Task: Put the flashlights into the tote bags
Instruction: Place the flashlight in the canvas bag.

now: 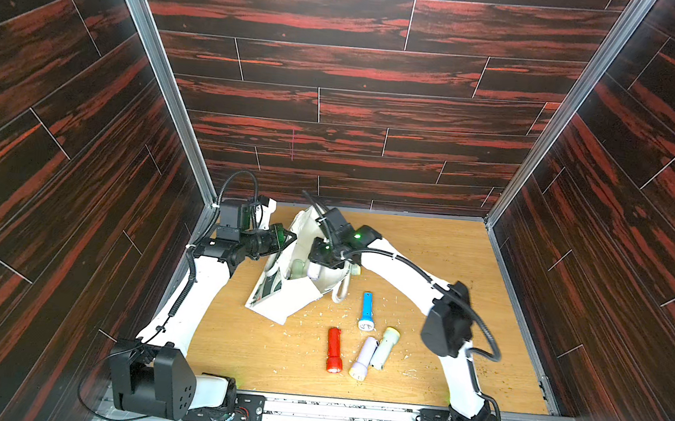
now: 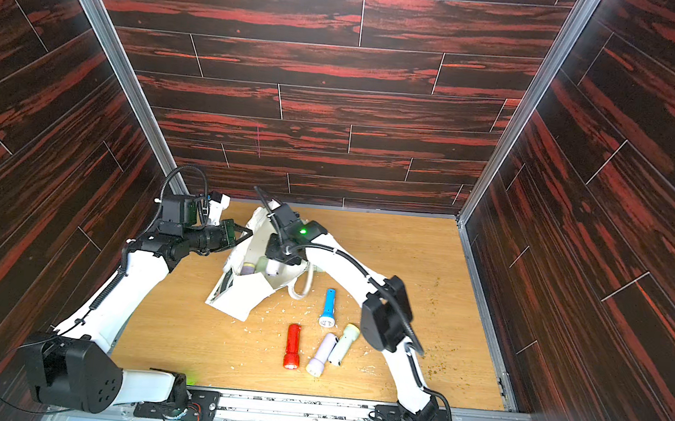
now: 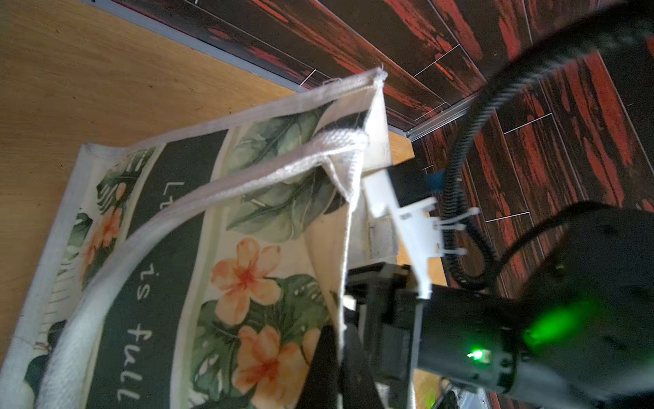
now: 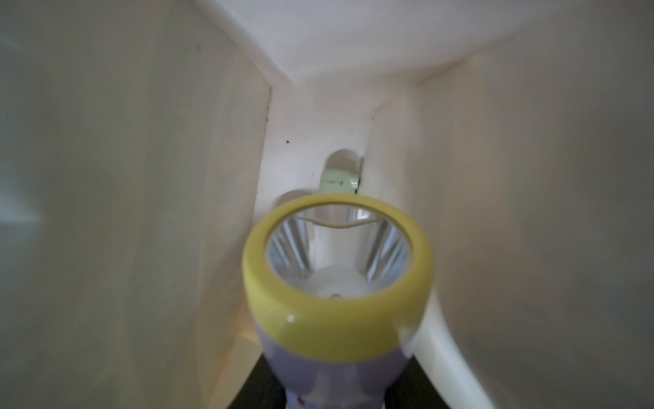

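Note:
The lilac flashlight's yellow head ring (image 4: 337, 332) is clear of both tote sides, so my right gripper should carry on lowering deeper and let go beside the mint flashlight (image 4: 338, 180).
The cream tote bag (image 1: 290, 299) (image 2: 236, 298) lies at the back left of the table with its mouth held open. My left gripper (image 3: 338, 340) (image 1: 289, 237) is shut on the tote's rim beside the leafy print. My right gripper (image 4: 334, 400) (image 1: 318, 265) reaches into the mouth, shut on a lilac flashlight (image 4: 336, 318) with a yellow head ring. A mint flashlight (image 4: 338, 181) (image 1: 298, 267) lies deeper inside. On the table lie a blue flashlight (image 1: 366, 310), a red flashlight (image 1: 334, 349), another lilac one (image 1: 363, 357) and a mint one (image 1: 384, 347).
Dark red wood-grain walls close in the wooden table (image 1: 447, 271) on three sides. The tote's strap handle (image 1: 341, 291) loops out toward the blue flashlight. Small crumbs are scattered around the loose flashlights. The right arm's elbow (image 1: 446, 325) hangs over the table's right half.

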Controlling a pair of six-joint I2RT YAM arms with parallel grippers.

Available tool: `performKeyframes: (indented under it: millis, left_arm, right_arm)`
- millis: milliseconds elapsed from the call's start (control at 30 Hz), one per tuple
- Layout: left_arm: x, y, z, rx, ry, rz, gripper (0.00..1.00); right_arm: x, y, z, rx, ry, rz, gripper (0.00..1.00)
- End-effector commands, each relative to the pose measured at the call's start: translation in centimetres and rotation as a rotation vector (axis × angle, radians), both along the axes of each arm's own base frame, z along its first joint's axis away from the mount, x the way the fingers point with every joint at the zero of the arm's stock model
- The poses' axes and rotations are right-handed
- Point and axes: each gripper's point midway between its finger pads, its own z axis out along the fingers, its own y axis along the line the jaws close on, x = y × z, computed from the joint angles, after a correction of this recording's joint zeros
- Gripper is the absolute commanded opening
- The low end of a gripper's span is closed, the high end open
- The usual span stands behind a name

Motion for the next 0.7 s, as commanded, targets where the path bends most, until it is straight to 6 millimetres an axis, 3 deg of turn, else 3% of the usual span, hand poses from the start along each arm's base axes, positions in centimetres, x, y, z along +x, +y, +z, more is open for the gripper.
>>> performKeyframes:
  millis: [0, 267, 500, 667]
  left_arm:
    - [-0.5, -0.5, 3.3, -0.022, -0.124, -0.031, 0.0]
    - [-0.5, -0.5, 3.3, -0.02, -0.122, -0.03, 0.0]
    - [-0.5, -0.4, 3.3, -0.013, -0.123, -0.027, 0.0]
    - [-0.5, -0.3, 3.1, -0.006, -0.12, -0.023, 0.0]
  right_arm:
    - [-1.2, -0.6, -3.2, -0.112, 0.07, -0.013, 0.0]
    - [-1.6, -1.4, -5.9, -0.2, 0.121, -0.024, 0.02]
    - [-1.6, -2.2, -7.2, -0.265, 0.147, -0.045, 0.27]
    - [-1.3, -2.0, -6.5, -0.246, 0.132, -0.048, 0.42]
